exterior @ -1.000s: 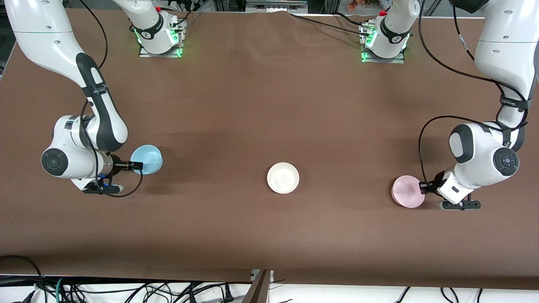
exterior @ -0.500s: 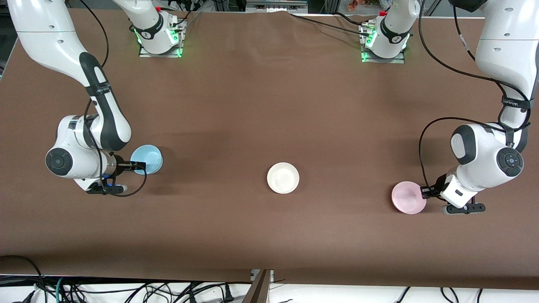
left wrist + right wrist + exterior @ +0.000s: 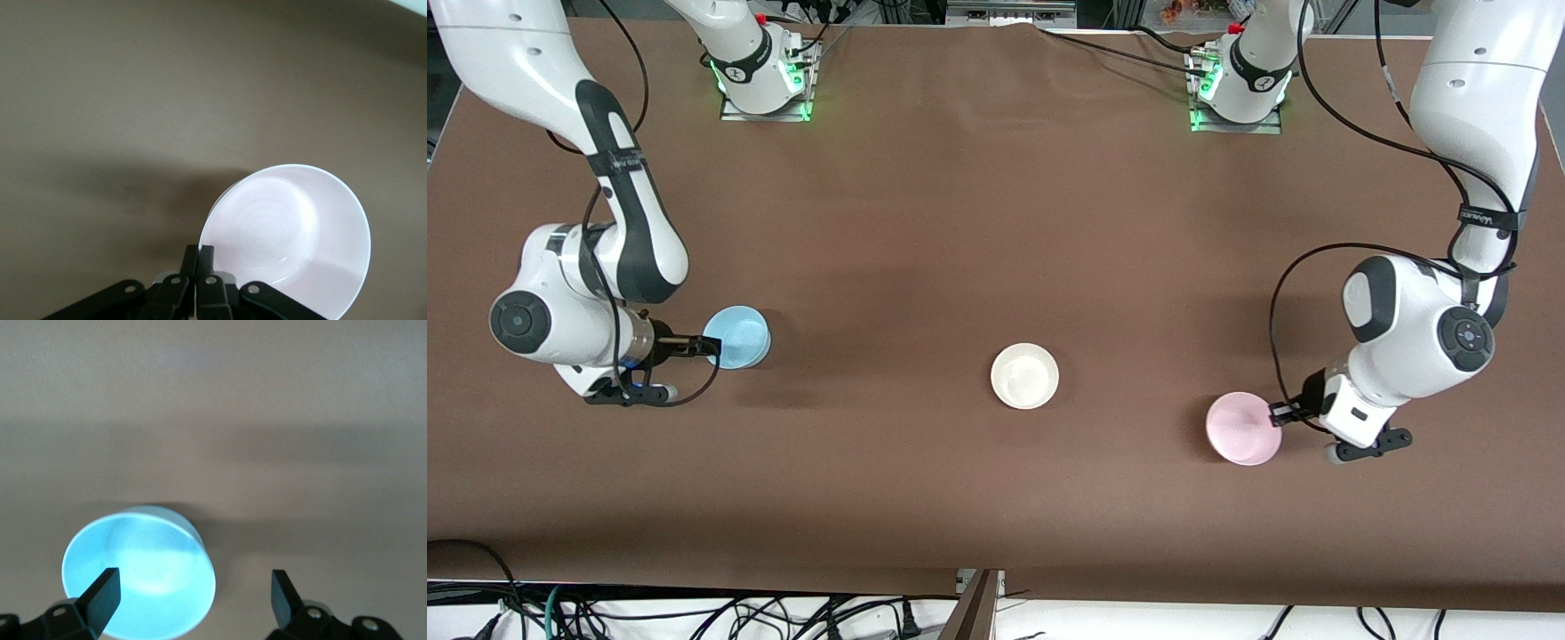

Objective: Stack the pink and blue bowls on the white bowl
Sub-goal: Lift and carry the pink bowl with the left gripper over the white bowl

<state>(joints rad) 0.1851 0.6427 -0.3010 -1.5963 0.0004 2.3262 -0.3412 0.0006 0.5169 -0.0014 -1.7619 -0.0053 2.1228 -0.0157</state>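
The blue bowl's side (image 3: pixel 176 517) gets narrower toward its base, so the blue bowl (image 3: pixel 738 337) should sit deep inside the pink bowl when the robot lowers it.
The pale pink bowl (image 3: pixel 1241 429) hangs tilted just above the brown table, toward the left arm's end. My left gripper (image 3: pixel 1282 413) is shut on its rim; in the left wrist view the gripper (image 3: pixel 199 257) pinches the edge of the pink bowl (image 3: pixel 293 240). The white bowl (image 3: pixel 1024 376) sits alone mid-table. The sky blue bowl (image 3: pixel 737 337) rests toward the right arm's end. My right gripper (image 3: pixel 711 342) is open at its rim. In the right wrist view the gripper (image 3: pixel 192 590) has one finger over the blue bowl (image 3: pixel 143 577) and the other off to its side.
The two arm bases (image 3: pixel 765 84) (image 3: pixel 1236 89) stand along the table edge farthest from the front camera. Loose cables (image 3: pixel 694 613) lie below the nearest edge. Bare brown cloth (image 3: pixel 1138 391) stretches between the pink and white bowls.
The left arm has carried the pink bowl toward the white bowl. The right arm's wrist drew back a little from the blue bowl, which has not moved.
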